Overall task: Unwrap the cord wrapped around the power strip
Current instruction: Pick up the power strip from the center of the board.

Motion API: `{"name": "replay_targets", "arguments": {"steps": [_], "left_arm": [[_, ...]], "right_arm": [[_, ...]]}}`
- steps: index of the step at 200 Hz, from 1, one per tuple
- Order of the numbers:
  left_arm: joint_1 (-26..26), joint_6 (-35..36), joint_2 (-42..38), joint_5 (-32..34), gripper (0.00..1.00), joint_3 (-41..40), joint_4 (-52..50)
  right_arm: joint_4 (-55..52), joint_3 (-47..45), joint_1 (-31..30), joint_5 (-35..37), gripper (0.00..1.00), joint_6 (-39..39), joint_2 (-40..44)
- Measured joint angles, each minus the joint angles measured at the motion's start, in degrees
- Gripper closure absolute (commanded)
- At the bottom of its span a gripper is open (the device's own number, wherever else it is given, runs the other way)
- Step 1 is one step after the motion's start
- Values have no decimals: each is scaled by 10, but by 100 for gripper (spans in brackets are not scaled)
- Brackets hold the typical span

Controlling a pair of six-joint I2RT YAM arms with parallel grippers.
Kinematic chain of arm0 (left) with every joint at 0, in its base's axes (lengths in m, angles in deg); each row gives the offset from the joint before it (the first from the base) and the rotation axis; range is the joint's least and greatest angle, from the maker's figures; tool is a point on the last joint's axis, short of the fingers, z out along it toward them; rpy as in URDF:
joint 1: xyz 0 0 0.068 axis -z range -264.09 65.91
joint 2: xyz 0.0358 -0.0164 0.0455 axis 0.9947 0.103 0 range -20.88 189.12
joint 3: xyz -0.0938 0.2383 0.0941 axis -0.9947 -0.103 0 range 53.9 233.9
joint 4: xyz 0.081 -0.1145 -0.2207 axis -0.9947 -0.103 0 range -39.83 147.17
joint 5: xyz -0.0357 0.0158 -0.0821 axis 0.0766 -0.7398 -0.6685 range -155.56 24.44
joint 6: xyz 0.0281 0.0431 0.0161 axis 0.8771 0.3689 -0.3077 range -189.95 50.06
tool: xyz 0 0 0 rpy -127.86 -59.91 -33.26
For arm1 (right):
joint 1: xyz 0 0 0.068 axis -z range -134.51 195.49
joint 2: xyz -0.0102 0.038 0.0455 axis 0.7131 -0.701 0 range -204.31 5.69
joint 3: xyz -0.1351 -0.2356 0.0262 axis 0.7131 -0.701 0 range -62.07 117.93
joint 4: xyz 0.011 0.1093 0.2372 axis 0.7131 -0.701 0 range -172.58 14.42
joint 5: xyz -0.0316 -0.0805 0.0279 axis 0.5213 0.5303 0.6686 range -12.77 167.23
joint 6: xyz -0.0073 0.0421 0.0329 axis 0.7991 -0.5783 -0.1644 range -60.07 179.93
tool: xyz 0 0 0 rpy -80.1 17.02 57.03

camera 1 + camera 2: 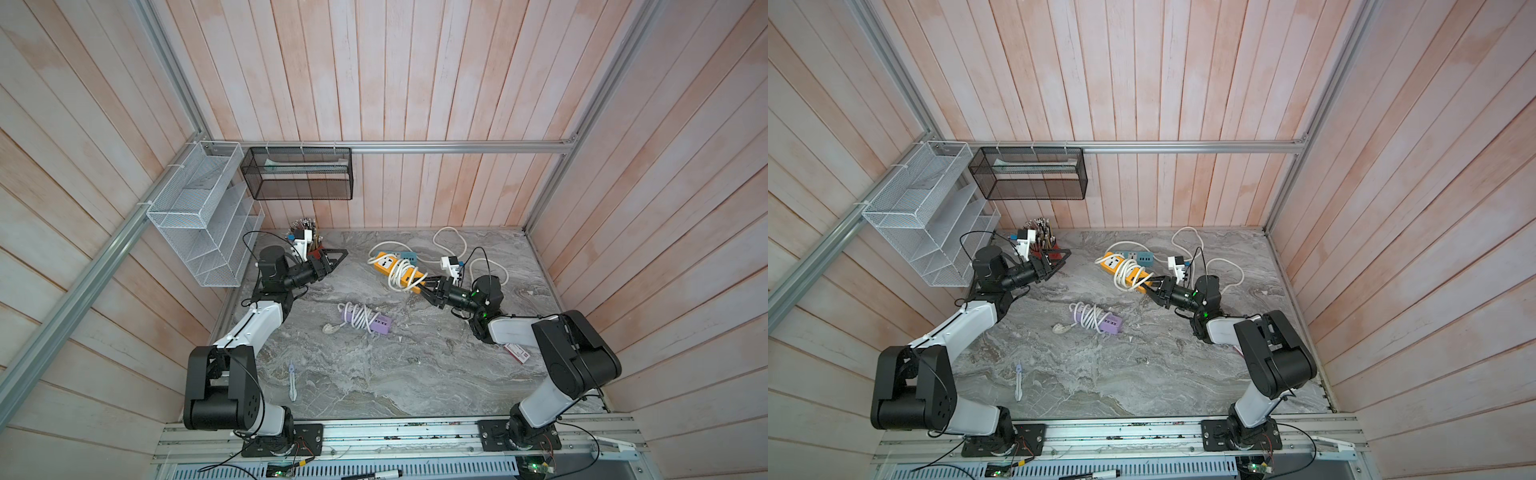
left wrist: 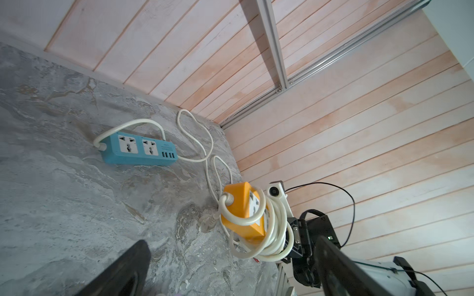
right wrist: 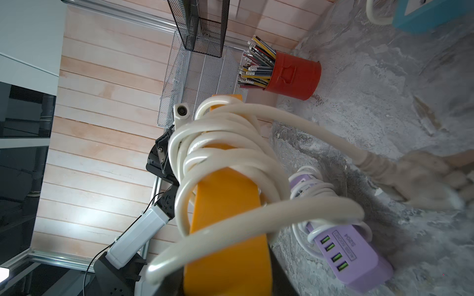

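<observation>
I expect the white cord (image 1: 407, 273) to go slack and form a hanging loop when I pull it, because the cord's coils (image 1: 396, 281) stand loose off the orange power strip.
The orange power strip (image 1: 381, 262) is held off the marble table at the back middle, tilted, with its white cord (image 1: 399, 275) coiled several times round its middle. My right gripper (image 1: 426, 289) is shut on the strip's near end; the right wrist view shows the orange body (image 3: 225, 194) running out from between the fingers, loops of cord (image 3: 218, 143) round it. The cord's plug (image 2: 205, 223) dangles in the air under the strip. My left gripper (image 1: 336, 259) stands open and empty at the back left, well apart from the strip (image 2: 237, 202).
A blue power strip (image 1: 405, 255) with loose cord (image 1: 449, 237) lies just behind the orange one. A purple strip (image 1: 376, 322) wrapped in cord lies mid-table. A red pencil cup (image 3: 295, 77) stands by the left gripper, with mesh racks (image 1: 199, 224) on the wall.
</observation>
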Motion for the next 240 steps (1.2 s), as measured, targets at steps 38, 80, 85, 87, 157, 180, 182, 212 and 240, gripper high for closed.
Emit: {"name": "replay_targets", "arguments": {"steps": [38, 80, 85, 87, 157, 180, 182, 212, 240], "left_arm": [[20, -29, 40, -41, 0, 8, 35], [50, -66, 73, -66, 0, 11, 78], [50, -71, 75, -68, 0, 11, 84], [51, -73, 76, -68, 0, 11, 87], [67, -125, 103, -77, 0, 25, 158], [80, -135, 111, -81, 0, 31, 170], [80, -137, 112, -82, 0, 32, 170], [94, -155, 125, -87, 0, 43, 198], [104, -178, 142, -90, 0, 47, 228]], "right_arm": [[-8, 23, 0, -28, 100, -25, 0], [-29, 36, 0, -45, 100, -28, 13], [-32, 36, 0, -47, 100, -28, 15], [-33, 36, 0, -49, 100, -28, 15], [-49, 46, -11, -56, 100, -29, 16], [-49, 59, -18, -57, 100, -29, 16], [-49, 60, -19, -58, 100, -29, 16], [-48, 67, -24, -58, 100, -31, 16], [-49, 67, -27, -58, 100, -33, 16]]}}
